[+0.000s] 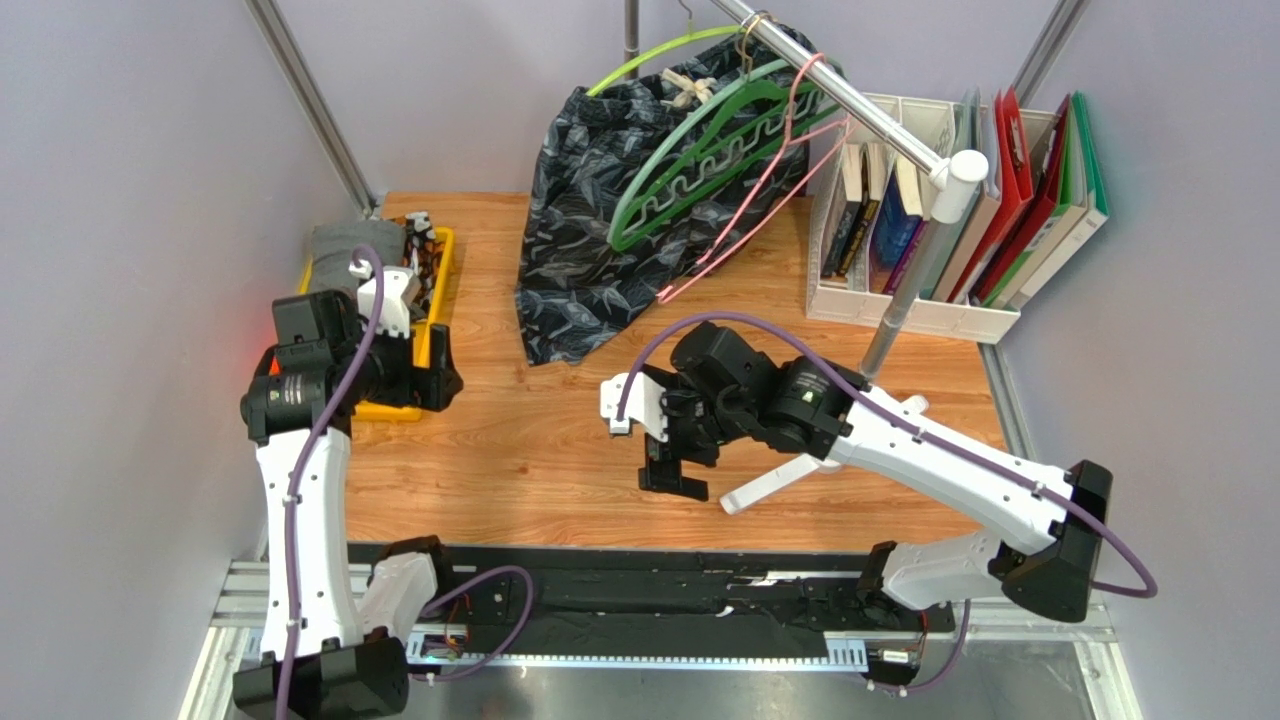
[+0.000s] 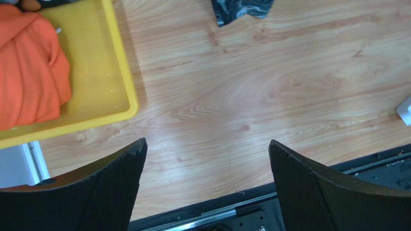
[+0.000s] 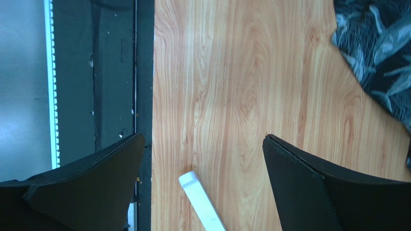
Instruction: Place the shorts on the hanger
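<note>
The shorts' near end (image 2: 36, 107) is clear of the grey cloth, so the robot's left gripper should keep going over the yellow tray and close on that end (image 2: 28, 118).
The orange-red shorts (image 2: 29, 72) lie bunched in a yellow tray (image 2: 113, 67) at the table's left; in the top view my left arm hides them. The thin pink hanger (image 1: 766, 188) hangs on the metal rail (image 1: 857, 98) at the back, beside green hangers. My left gripper (image 2: 207, 147) is open and empty over bare wood just right of the tray; it also shows in the top view (image 1: 428, 383). My right gripper (image 3: 202, 139) is open and empty above the wood near the table's front edge, mid-table in the top view (image 1: 673, 477).
A black patterned garment (image 1: 594, 225) hangs on a green hanger (image 1: 706, 143) and drapes onto the table. Grey cloth (image 1: 349, 243) lies at the tray's far end. A white rack of books (image 1: 962, 210) stands back right. A rail post (image 1: 894, 315) stands in front of the rack.
</note>
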`<action>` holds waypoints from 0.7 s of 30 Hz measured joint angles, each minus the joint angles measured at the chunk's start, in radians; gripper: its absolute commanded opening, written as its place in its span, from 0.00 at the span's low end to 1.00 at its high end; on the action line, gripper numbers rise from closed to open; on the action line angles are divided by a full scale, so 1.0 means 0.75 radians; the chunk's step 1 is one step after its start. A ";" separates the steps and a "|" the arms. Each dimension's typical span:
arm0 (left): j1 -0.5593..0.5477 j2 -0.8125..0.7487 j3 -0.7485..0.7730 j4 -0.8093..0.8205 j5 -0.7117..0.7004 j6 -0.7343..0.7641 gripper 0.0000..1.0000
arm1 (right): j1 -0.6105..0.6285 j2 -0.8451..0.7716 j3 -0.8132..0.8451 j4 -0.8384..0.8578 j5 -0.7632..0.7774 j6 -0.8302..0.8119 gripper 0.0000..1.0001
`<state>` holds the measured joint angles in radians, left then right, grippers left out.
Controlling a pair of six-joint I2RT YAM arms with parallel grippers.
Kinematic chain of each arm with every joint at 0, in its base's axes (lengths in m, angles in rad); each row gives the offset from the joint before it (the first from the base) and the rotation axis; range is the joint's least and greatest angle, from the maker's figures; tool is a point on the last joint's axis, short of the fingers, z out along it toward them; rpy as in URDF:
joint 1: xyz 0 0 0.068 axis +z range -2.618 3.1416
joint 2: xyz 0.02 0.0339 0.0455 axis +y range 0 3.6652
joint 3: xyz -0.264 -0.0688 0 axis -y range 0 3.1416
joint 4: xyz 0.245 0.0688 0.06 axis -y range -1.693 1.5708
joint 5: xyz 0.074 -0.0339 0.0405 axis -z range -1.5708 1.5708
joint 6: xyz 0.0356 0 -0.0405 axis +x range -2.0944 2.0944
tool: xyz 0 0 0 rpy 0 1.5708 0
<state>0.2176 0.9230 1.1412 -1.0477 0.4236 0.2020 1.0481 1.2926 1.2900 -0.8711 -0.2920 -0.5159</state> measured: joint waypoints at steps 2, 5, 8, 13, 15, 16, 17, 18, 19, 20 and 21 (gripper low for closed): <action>0.039 0.073 0.051 -0.022 -0.003 0.002 0.99 | 0.033 0.041 0.038 0.000 0.007 -0.009 1.00; 0.146 0.247 0.203 -0.032 -0.011 0.015 0.99 | 0.076 0.109 0.110 0.003 0.008 -0.013 1.00; 0.253 0.469 0.381 -0.038 -0.011 0.069 0.99 | 0.104 0.197 0.215 0.002 0.007 -0.011 1.00; 0.384 0.790 0.626 -0.076 -0.016 0.219 0.99 | 0.109 0.343 0.370 0.010 0.005 0.019 1.00; 0.417 0.895 0.682 -0.086 -0.039 0.270 0.99 | 0.109 0.391 0.409 0.014 0.002 0.041 1.00; 0.431 0.945 0.703 -0.085 -0.052 0.294 0.99 | 0.108 0.410 0.419 0.019 0.001 0.055 1.00; 0.439 0.979 0.713 -0.084 -0.062 0.308 0.99 | 0.108 0.423 0.421 0.024 -0.001 0.065 1.00; 0.452 1.026 0.722 -0.080 -0.076 0.329 0.99 | 0.108 0.435 0.421 0.023 -0.002 0.075 1.00; 0.461 1.066 0.722 -0.076 -0.093 0.348 0.99 | 0.108 0.445 0.420 0.023 -0.002 0.082 1.00; 0.466 1.106 0.720 -0.071 -0.114 0.368 0.99 | 0.108 0.450 0.417 0.026 -0.001 0.090 1.00; 0.470 1.135 0.711 -0.054 -0.131 0.383 0.99 | 0.108 0.452 0.415 0.030 0.002 0.095 1.00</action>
<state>0.5705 1.7744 1.6741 -1.0882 0.3252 0.4892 1.1294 1.6318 1.6009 -0.8490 -0.2909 -0.4450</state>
